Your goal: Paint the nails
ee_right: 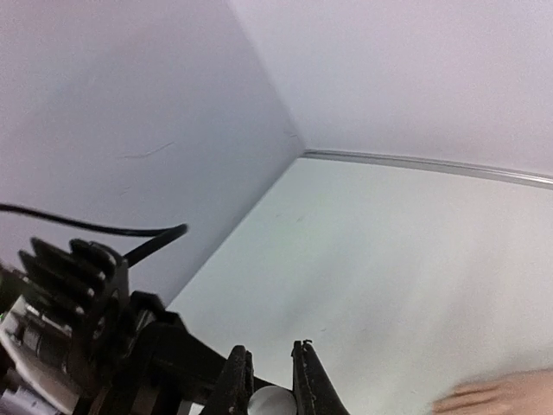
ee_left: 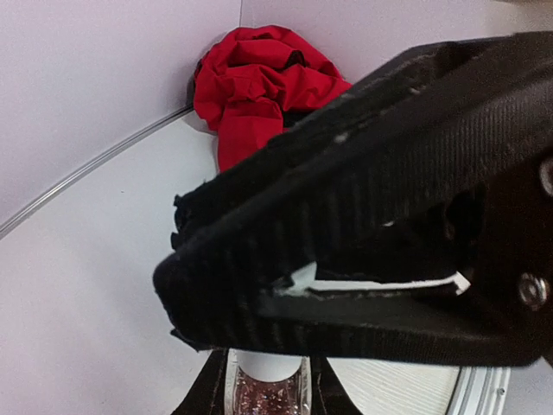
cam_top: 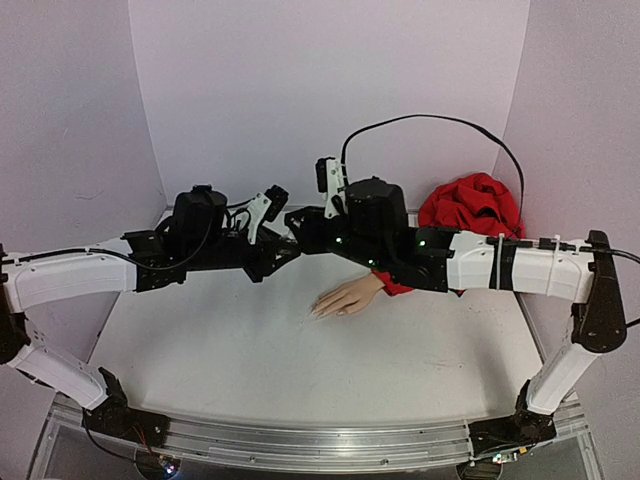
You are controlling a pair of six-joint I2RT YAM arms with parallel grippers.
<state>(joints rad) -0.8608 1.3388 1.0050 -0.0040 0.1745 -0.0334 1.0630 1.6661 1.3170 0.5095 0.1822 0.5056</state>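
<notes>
The white cap [ee_left: 267, 366] is still on the bottle, so next I open my right gripper while my left gripper turns the bottle back [ee_left: 268, 395] for a new twist.
The pale mannequin hand [cam_top: 348, 297] lies palm down mid-table, fingers pointing left, its red sleeve [cam_top: 470, 205] bunched at the back right. Its nails are too small to make out. Above and behind the hand the two grippers meet in the air. My left gripper [ee_left: 266, 385] is shut on a small glass bottle [ee_left: 268, 399] of pink glitter polish. My right gripper [ee_right: 270, 372] is shut on the bottle's white cap [ee_right: 270, 402]. In the left wrist view the right gripper's black body [ee_left: 389, 216] fills most of the picture. The hand's fingers [ee_right: 501, 399] show blurred at the right wrist view's lower right.
Pale walls close the table on the left, back and right, with a metal strip [ee_right: 432, 164] along the back edge. A black cable [cam_top: 440, 125] loops above the right arm. The left arm's wrist [ee_right: 78, 337] sits close beside the right gripper.
</notes>
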